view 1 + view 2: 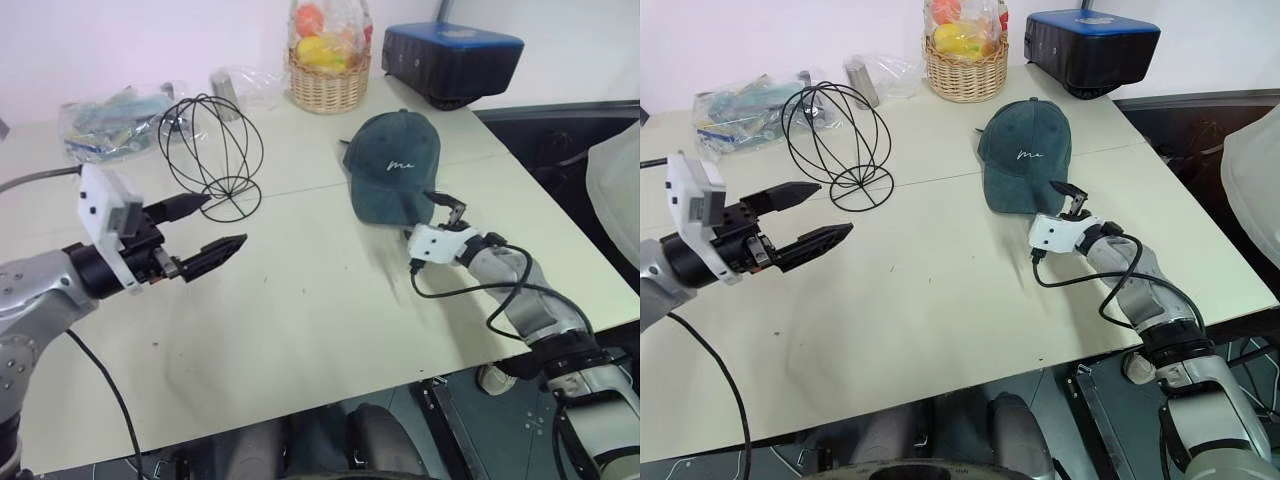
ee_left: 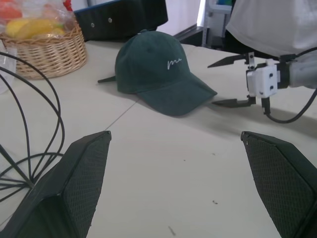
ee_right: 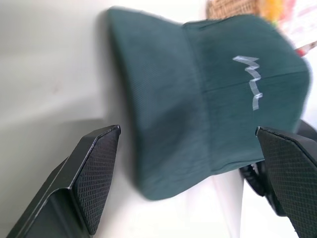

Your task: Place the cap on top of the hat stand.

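The top of the cap (image 1: 394, 165) stands rounded behind the curved brim (image 1: 390, 204). The cap will hold its open dome as I lift it by the brim's edge.
The dark green cap (image 1: 392, 165) with white script on its front lies on the white table (image 1: 300, 320), brim toward me. My right gripper (image 1: 432, 215) is open and level at the brim's near right edge. In the right wrist view the brim (image 3: 168, 129) lies between the two black fingers (image 3: 94, 168), though I cannot tell if they touch it. The black wire hat stand (image 1: 210, 155) is upright at the far left. My left gripper (image 1: 226, 220) hovers open just in front of it, empty and pointing right toward the cap.
A wicker basket (image 1: 328, 75) of fruit stands at the back, with a blue-black box (image 1: 452, 55) to its right. Plastic bags (image 1: 110, 120) lie at the back left. A person in white (image 1: 615, 180) is beyond the table's right edge.
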Robot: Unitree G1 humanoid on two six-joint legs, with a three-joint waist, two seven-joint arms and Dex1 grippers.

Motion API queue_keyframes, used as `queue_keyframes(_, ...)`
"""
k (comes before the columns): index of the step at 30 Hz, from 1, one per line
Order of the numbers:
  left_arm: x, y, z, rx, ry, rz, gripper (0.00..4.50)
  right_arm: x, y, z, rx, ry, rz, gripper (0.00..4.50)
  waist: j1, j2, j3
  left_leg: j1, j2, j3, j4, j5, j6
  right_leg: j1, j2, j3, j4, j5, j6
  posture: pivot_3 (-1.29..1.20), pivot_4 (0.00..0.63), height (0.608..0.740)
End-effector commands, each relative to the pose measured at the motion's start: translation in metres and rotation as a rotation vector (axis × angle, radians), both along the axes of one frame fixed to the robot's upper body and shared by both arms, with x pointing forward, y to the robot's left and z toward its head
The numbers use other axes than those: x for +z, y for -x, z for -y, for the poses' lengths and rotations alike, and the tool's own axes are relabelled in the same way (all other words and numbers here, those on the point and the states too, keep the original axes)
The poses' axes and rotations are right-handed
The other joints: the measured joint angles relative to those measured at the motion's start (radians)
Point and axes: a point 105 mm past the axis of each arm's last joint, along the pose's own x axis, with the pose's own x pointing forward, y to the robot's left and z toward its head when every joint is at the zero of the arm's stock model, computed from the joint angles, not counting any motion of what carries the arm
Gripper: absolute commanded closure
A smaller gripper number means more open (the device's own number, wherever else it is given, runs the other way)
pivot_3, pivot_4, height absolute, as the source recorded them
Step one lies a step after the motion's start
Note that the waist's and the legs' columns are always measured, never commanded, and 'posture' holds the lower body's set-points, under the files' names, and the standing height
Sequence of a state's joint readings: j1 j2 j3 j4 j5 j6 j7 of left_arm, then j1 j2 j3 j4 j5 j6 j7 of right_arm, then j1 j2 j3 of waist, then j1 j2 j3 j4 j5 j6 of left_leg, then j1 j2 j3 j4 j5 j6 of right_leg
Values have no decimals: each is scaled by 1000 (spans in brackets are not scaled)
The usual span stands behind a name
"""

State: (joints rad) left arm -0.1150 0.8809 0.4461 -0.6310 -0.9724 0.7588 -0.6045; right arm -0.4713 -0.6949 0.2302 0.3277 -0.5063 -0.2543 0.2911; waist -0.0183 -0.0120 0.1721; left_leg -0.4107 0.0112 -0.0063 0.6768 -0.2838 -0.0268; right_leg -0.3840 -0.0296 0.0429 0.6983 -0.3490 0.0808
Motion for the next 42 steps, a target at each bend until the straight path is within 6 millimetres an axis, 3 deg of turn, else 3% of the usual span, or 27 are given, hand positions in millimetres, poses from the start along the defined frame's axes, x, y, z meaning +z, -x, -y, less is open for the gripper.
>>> queue_keyframes(1, 8, 5, 1, -1, 1, 44, 68, 6, -2, 2, 0, 32, 34, 0, 0, 0, 0, 0, 0, 0, 0, 0, 0, 0, 0, 0, 0, 0, 0, 0, 150, 740)
queue_keyframes(20, 13, 4, 1, 7, -7, 58, 68, 8, -21, 33, -186, 73, 151, 0, 0, 0, 0, 0, 0, 0, 0, 1, -2, 1, 0, 0, 0, 0, 0, 0, 150, 740)
queue_keyframes(31, 15, 3, 1, 9, -14, 68, 68, -5, -20, 31, -197, 41, 89, 0, 0, 0, 0, 1, 0, 0, 1, 1, -1, 2, 0, 0, 0, 0, 0, 0, 150, 740)
queue_keyframes(35, 16, 3, 2, 8, -15, 72, 0, -7, -19, 30, -192, 32, 76, 1313, 1, 0, 0, 2, 0, 0, 1, 1, -1, 2, 0, 0, 0, 0, 0, 0, 150, 740)
queue_keyframes(40, 17, 2, 2, 7, -15, 75, 0, -7, -18, 28, -183, 22, 68, 4066, -2, -1, -1, 2, 0, 0, 1, 1, -1, 3, 0, 0, 0, 0, 0, 0, 150, 740)
queue_keyframes(41, 17, 2, 2, 7, -15, 76, 0, -7, -18, 27, -178, 28, 68, 4446, -2, -1, -1, 2, 0, 0, 0, 1, -1, 3, 1, 0, 0, 0, 0, 0, 150, 740)
queue_keyframes(42, 17, 2, 2, 7, -14, 76, 0, -7, -17, 26, -176, 22, 70, 4446, -3, -1, -1, 3, 0, 0, 0, 0, -1, 3, 1, 0, 0, 0, 0, 0, 150, 740)
